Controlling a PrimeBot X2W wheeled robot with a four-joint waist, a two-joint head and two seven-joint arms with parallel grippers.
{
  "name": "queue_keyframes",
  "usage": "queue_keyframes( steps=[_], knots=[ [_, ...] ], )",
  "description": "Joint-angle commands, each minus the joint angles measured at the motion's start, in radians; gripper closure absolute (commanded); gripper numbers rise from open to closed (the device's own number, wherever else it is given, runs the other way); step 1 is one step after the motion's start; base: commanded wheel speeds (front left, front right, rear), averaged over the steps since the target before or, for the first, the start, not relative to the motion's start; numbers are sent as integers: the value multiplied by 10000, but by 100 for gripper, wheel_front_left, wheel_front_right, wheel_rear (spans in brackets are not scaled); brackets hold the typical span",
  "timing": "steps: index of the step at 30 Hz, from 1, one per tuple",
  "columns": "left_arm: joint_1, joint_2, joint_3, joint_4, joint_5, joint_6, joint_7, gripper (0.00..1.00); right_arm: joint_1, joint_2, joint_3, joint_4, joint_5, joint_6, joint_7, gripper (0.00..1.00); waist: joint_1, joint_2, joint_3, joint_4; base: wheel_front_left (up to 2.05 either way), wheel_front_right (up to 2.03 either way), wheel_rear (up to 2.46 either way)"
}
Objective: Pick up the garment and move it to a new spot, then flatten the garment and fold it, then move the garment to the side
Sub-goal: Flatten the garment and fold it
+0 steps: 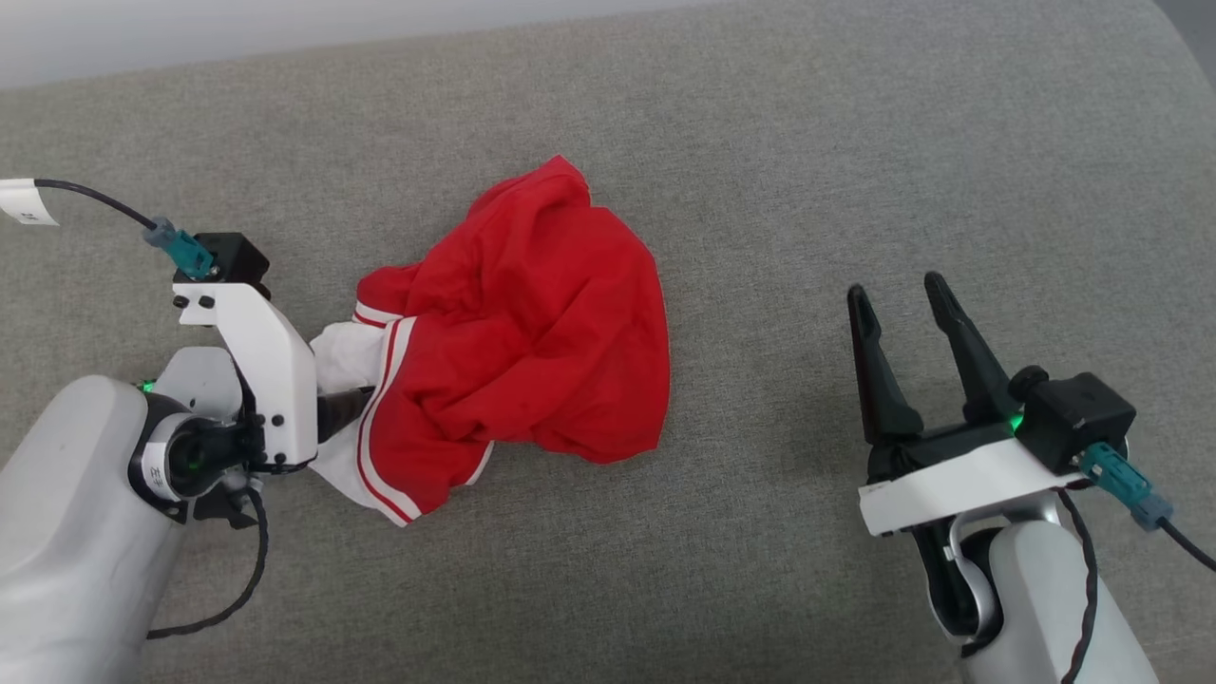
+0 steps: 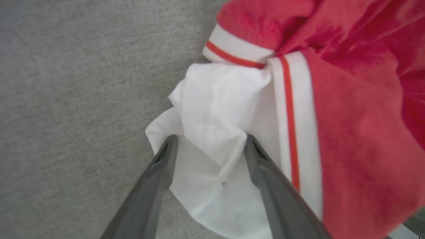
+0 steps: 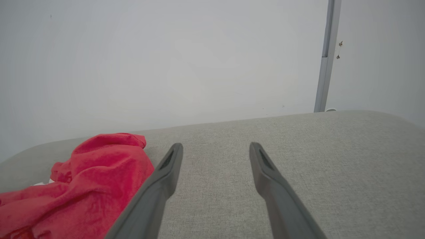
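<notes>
My gripper will find more hidden white cloth when it pulls the red fold aside, because white trim [image 1: 482,463] shows from under the crumpled red heap [image 1: 541,325].
The garment [image 1: 532,332] lies crumpled in a heap on the grey cushion, red body bunched up, with a white sleeve [image 1: 347,356] and its striped seam toward my left arm. My left gripper [image 2: 209,139] is open, its two fingers straddling a fold of the white sleeve [image 2: 215,106], and the jaws stand wide apart around the cloth. In the head view its fingers are mostly hidden behind the white wrist bracket. My right gripper [image 1: 902,299] is open over bare cushion to the right of the garment [image 3: 86,179], with nothing between its fingers.
The grey fabric cushion [image 1: 855,142] stretches all around the heap. Its far edge meets a pale wall [image 3: 166,59], and a grey vertical post [image 3: 327,56] stands behind the right end. A black cable [image 1: 95,195] runs from my left wrist.
</notes>
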State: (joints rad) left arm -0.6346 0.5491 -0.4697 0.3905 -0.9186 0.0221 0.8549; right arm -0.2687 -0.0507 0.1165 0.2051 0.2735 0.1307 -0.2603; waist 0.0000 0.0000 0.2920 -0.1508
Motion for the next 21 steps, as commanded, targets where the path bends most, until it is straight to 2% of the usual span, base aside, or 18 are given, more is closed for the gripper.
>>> queue_keyframes(
  steps=[1,2,3,4,12,21],
  knots=[
    [-120,-3,-65,260,63,-68,-81,0,-125,-2,22,-32,35,1,-52,0,0,0,40,-6,0,0,0],
    [-132,-24,-53,367,47,-121,-116,0,-138,-2,24,-34,26,1,-51,0,0,0,49,-1,0,0,0],
    [-132,-46,-46,469,-15,-169,-120,11,-147,-2,19,-45,15,1,-52,0,0,0,48,11,0,0,0],
    [-167,-34,-24,513,-29,-214,-162,100,-145,0,4,-53,4,1,-52,0,0,0,44,24,0,0,0],
    [-321,173,469,280,-385,-239,-452,100,33,0,-210,-22,-136,1,-49,0,0,0,-154,347,0,0,0],
    [353,973,1404,-875,-753,296,-812,100,129,0,-391,-5,-299,1,-49,0,0,0,-416,767,0,0,0]
  ],
)
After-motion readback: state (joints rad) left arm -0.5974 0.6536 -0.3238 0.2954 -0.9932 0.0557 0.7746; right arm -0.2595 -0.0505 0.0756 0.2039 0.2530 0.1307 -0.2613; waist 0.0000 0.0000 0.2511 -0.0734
